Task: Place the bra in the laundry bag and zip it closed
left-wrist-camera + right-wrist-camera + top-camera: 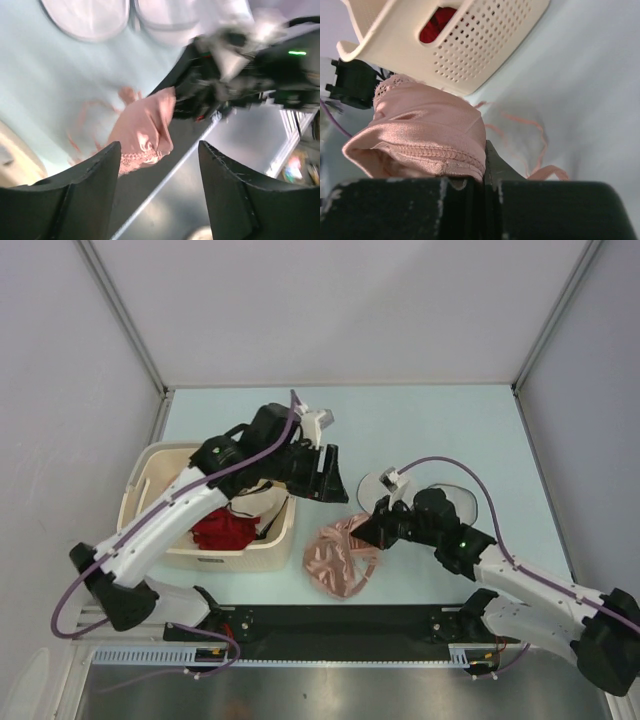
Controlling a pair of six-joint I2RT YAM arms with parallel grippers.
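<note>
The salmon-pink bra (338, 552) is bunched up in loose folds (324, 568), so I expect it to drop open and hang down wide when I lift it.
The salmon-pink bra (338, 560) hangs bunched above the table between the arms, its thin straps (532, 125) trailing over the surface. My right gripper (366, 531) is shut on the bra's edge (425, 132), with the fabric pinched between the closed fingers (495, 160). The white mesh laundry bag (457, 498) lies flat just behind the right arm, which partly covers it; it also shows at the top of the left wrist view (90, 17). My left gripper (322, 473) hangs open above the table beside the basket, nothing between its fingers (95, 185), and the bra (145, 127) is beyond them.
A cream perforated basket (150, 490) stands on the left, with a red garment (222, 530) inside; the left arm reaches over it. The basket wall (485, 45) stands close to the left of the bra. A black rail (340, 620) runs along the near table edge.
</note>
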